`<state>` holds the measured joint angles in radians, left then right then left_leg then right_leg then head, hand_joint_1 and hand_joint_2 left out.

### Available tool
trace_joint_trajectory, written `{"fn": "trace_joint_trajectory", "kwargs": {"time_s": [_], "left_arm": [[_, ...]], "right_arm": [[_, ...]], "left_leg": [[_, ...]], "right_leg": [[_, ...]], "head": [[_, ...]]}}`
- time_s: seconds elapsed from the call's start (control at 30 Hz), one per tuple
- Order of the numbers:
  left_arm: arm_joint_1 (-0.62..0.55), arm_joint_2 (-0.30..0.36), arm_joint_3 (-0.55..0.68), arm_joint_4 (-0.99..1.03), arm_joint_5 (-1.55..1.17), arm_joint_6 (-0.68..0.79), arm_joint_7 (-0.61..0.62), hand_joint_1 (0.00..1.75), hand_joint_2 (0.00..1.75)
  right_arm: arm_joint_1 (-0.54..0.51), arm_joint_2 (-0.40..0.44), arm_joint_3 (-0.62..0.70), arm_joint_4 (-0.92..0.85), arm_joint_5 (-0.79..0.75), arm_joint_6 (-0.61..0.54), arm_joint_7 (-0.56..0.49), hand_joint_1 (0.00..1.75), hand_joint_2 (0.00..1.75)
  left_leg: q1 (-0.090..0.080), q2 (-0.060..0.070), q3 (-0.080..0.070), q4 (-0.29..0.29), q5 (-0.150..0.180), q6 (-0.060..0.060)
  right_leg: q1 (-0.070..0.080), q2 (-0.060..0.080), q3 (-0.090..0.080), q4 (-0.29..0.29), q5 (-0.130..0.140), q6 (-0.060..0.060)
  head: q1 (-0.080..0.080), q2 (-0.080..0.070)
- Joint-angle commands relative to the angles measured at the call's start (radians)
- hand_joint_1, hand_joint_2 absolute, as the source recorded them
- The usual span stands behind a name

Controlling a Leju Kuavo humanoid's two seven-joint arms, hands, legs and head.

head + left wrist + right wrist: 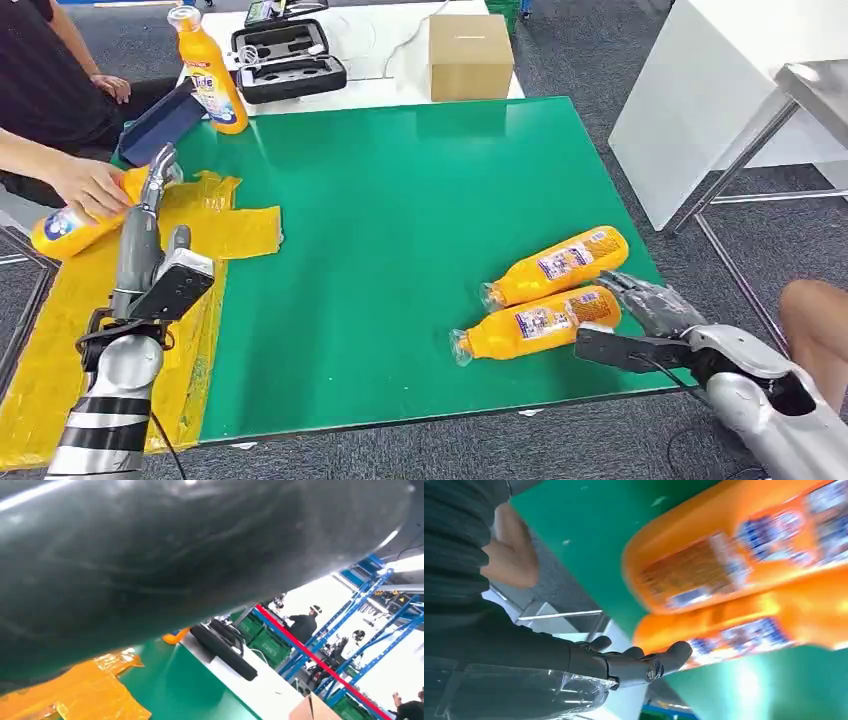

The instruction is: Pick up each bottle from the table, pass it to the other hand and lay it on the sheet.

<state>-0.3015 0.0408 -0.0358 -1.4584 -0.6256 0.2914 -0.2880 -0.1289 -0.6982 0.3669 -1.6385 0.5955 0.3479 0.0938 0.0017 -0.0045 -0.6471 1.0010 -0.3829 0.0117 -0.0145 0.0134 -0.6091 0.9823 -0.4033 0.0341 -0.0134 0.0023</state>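
Note:
The farther bottle (562,264) will move a little and stay behind when the robot lifts the nearer bottle, because the bottles touch (556,293) along their sides.
Two orange bottles lie side by side on the green mat (400,250) at the right: the farther bottle (560,262) (724,555) and the nearer bottle (540,322) (744,630). My right hand (648,300) (634,662) is open at the base of the nearer bottle, fingers spread beside it. A third bottle (70,228) lies at the left on the yellow sheet (215,225) (75,695), under a person's hand (90,187). My left hand (158,175) stands just right of it, fingers pointing away, holding nothing. A fourth bottle (208,70) (175,637) stands upright at the mat's far left corner.
Behind the mat, a white table carries an open black case (287,58) (225,650) and a cardboard box (470,55) (312,710). A dark blue folder (160,122) lies by the person. A white table (720,100) stands to the right, a person's knee (812,310) near my right arm.

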Motion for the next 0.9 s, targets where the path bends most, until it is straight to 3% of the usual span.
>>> {"fn": "trace_joint_trajectory", "kwargs": {"time_s": [0.03, 0.27, 0.47, 0.63, 0.8, 0.9], "left_arm": [[-0.031, -0.010, -0.020, 0.046, 0.012, 0.008, 0.000, 0.00, 0.00], [-0.037, -0.015, -0.034, 0.052, 0.025, 0.009, -0.009, 0.00, 0.00], [-0.040, -0.010, -0.039, 0.050, 0.032, 0.011, -0.009, 0.00, 0.00], [-0.056, -0.003, -0.044, 0.075, 0.050, 0.013, -0.007, 0.00, 0.00], [-0.058, -0.003, -0.044, 0.078, 0.052, 0.013, -0.008, 0.00, 0.00], [-0.045, 0.006, -0.035, 0.069, 0.059, 0.018, -0.007, 0.00, 0.00]], "right_arm": [[-0.212, 0.128, 0.244, 0.235, 0.009, -0.009, -0.006, 0.00, 1.75], [-0.303, 0.192, 0.350, 0.319, 0.017, -0.009, -0.010, 0.00, 1.75], [-0.310, 0.183, 0.378, 0.340, 0.018, -0.005, -0.011, 0.00, 1.75], [-0.324, 0.096, 0.446, 0.324, -0.026, 0.065, -0.013, 0.00, 1.75], [-0.327, 0.090, 0.450, 0.322, -0.029, 0.072, -0.013, 0.00, 1.75], [-0.331, 0.039, 0.441, 0.257, -0.063, 0.048, -0.007, 0.00, 1.75]], "left_leg": [[0.001, 0.004, 0.004, -0.001, -0.001, -0.001], [0.001, 0.004, 0.006, -0.001, -0.002, -0.001], [0.001, 0.001, 0.004, 0.000, -0.001, -0.001], [0.001, 0.001, 0.007, 0.001, -0.003, -0.001], [0.001, -0.001, 0.004, 0.000, 0.000, -0.001], [0.000, 0.000, 0.004, 0.000, 0.000, -0.001]], "right_leg": [[0.002, 0.003, 0.004, -0.002, 0.000, -0.001], [0.002, 0.003, 0.005, -0.002, 0.000, -0.002], [0.001, 0.000, 0.005, -0.001, -0.001, -0.001], [0.001, -0.001, 0.007, 0.000, -0.002, -0.002], [0.001, -0.002, 0.005, -0.001, -0.001, -0.001], [0.000, -0.001, 0.003, 0.000, 0.000, -0.001]], "head": [[0.000, 0.000], [0.000, 0.000], [0.000, 0.000], [0.000, 0.000], [0.001, 0.000], [0.000, 0.000]]}}
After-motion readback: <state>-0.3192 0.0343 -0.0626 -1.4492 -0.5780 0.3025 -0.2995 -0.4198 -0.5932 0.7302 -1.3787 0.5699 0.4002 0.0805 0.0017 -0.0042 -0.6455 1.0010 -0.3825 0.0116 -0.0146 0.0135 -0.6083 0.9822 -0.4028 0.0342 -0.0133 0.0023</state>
